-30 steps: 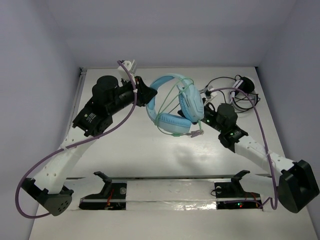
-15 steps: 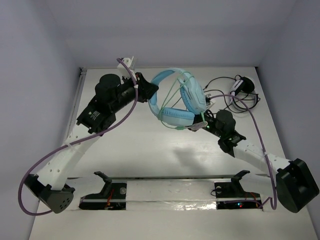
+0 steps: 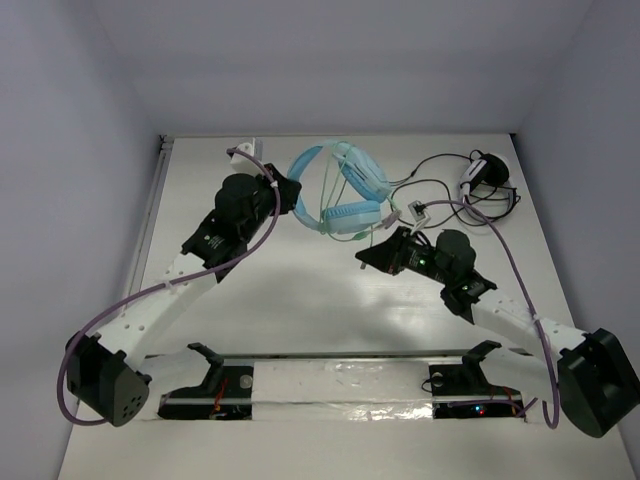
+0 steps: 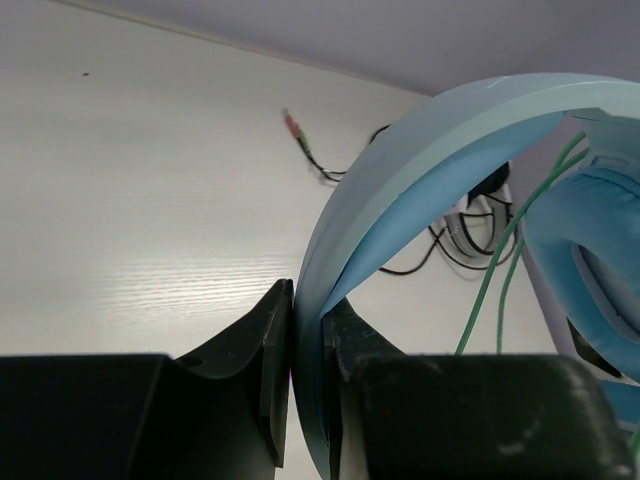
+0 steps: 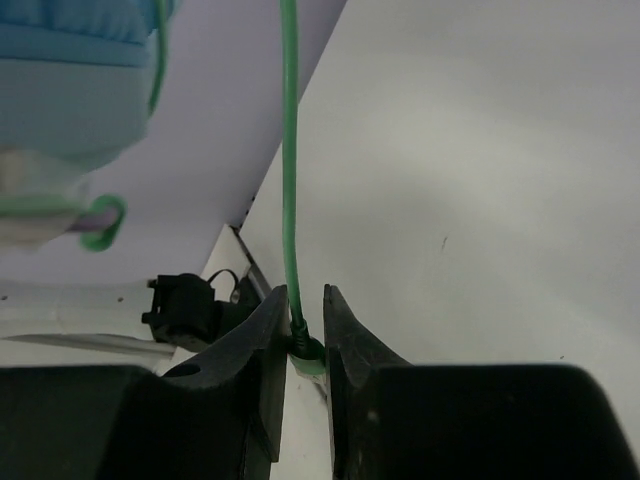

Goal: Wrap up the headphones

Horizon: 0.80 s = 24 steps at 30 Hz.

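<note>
I should keep lowering the headphones with my left gripper until they rest at the clear table middle (image 3: 328,265), with the green cable looped across the ear cups (image 3: 343,182).
The light blue headphones (image 3: 338,196) hang above the table at the back middle. My left gripper (image 3: 291,196) is shut on their padded band (image 4: 400,170), which runs between the jaws in the left wrist view (image 4: 308,345). An ear cup (image 4: 590,260) shows at the right of that view. The thin pale green cable (image 3: 345,200) loops across the cups and runs down to my right gripper (image 3: 368,258). That gripper (image 5: 305,330) is shut on the cable's (image 5: 290,150) plug end, below an ear cup (image 5: 70,60).
A smaller black-and-white headset (image 3: 486,174) with a tangled black cable (image 3: 440,190) lies at the back right, close behind my right arm. Its cable (image 4: 450,240) and a reddish plug (image 4: 292,125) show in the left wrist view. Walls close the back and sides.
The left arm has swung in and turned the headphones, which now sit flatter and farther back. The right gripper has turned and moved nearer, drawing the green cable down.
</note>
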{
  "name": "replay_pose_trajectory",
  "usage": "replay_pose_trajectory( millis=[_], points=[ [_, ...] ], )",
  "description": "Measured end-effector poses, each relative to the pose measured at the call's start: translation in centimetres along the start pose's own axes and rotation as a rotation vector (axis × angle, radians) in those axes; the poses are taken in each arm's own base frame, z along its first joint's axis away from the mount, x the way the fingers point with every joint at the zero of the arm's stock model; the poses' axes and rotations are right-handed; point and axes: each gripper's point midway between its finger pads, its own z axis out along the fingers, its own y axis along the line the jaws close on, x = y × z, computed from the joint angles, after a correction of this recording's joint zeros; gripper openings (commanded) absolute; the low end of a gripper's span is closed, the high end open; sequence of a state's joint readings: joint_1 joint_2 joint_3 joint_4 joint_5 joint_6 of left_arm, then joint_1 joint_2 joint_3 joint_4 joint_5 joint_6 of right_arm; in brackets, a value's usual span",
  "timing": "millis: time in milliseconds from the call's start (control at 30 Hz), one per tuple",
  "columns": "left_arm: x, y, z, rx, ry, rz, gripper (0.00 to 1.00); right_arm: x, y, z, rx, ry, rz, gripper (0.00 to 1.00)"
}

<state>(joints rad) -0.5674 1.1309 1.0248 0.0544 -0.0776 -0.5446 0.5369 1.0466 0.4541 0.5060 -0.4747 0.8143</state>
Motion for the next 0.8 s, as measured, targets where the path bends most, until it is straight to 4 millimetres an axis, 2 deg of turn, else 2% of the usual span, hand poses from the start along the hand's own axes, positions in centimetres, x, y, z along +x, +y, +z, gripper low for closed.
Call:
replay_pose_trajectory(
  millis=[133, 400, 633, 800],
  points=[
    [1.1, 2.5, 0.8, -0.084, -0.022, -0.004, 0.0, 0.9, 0.3, -0.2, -0.015, 0.038, 0.07, 0.15],
    [3.5, 6.4, 2.2, -0.199, -0.047, 0.003, 0.0, 2.5, -0.4, 0.4, -0.02, 0.114, 0.151, 0.15],
    [6.7, 9.7, 2.2, -0.279, -0.023, 0.015, 0.0, 3.7, -1.5, 0.9, -0.004, 0.161, 0.2, 0.15],
    [8.4, 10.9, 1.9, -0.295, -0.012, 0.001, 0.0, 3.5, -1.2, 1.0, -0.013, 0.154, 0.213, 0.16]
  ],
)
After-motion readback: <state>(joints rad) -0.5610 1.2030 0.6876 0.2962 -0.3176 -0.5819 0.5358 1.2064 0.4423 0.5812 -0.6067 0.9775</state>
